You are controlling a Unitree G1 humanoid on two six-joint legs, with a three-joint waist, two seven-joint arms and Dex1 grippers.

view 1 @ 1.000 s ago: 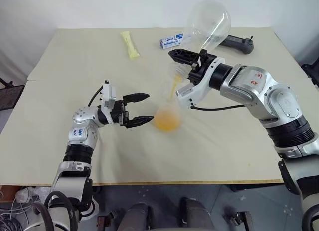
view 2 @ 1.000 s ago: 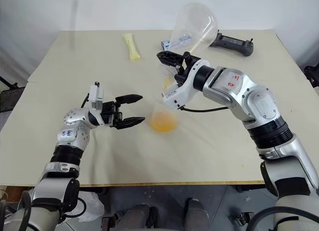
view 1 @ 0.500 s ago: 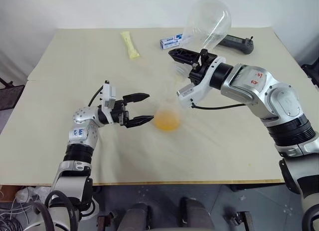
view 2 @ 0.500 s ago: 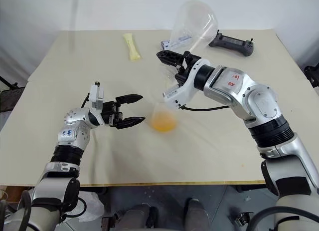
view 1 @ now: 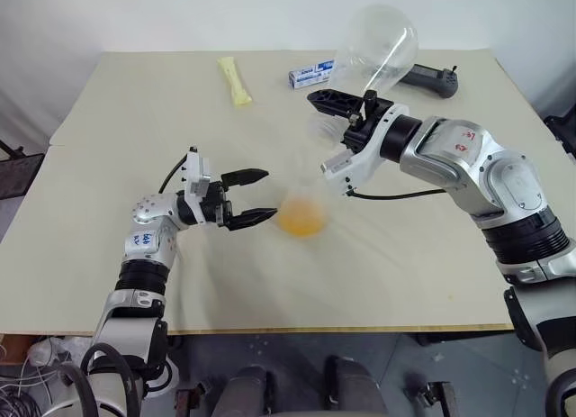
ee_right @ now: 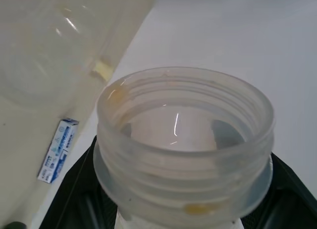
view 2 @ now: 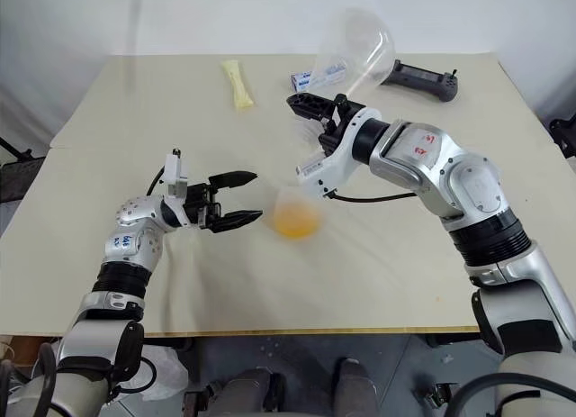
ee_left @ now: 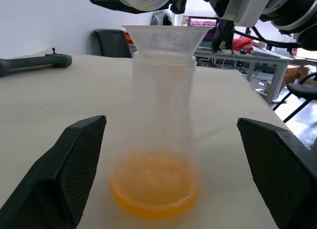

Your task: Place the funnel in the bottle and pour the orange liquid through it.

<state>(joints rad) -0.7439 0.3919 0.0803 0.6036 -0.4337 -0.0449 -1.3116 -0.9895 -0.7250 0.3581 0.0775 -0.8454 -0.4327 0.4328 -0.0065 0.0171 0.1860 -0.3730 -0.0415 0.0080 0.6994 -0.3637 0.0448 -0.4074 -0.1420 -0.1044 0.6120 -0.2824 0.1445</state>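
Observation:
My right gripper is turning the empty round vessel [view 1: 380, 43] upright, with the orange liquid in the bottle, and should keep turning it until it stands beside the bottle.
The bottle [view 1: 301, 212], a clear conical flask, stands mid-table with the orange liquid [ee_left: 154, 189] pooled in its base. The clear funnel [ee_left: 165, 37] sits in its neck. My left gripper [view 1: 268, 194] is open just left of the bottle, one finger on each side of it in the left wrist view, not touching. My right gripper [view 1: 346, 118] is shut on the neck of a larger round clear vessel [view 1: 376, 46]. That vessel is tipped with its body up and back and its open mouth [ee_right: 183, 145] above the funnel. No liquid runs from it.
At the back of the table lie a yellow sachet [view 1: 234, 80], a small blue-and-white box [view 1: 309, 75] and a black controller [view 1: 430, 77]. The front half of the table [view 1: 378, 282] is bare around the bottle.
One second ago an orange stream ran from the tipped vessel's mouth into the funnel; it has stopped. Both arms have stayed about where they were.

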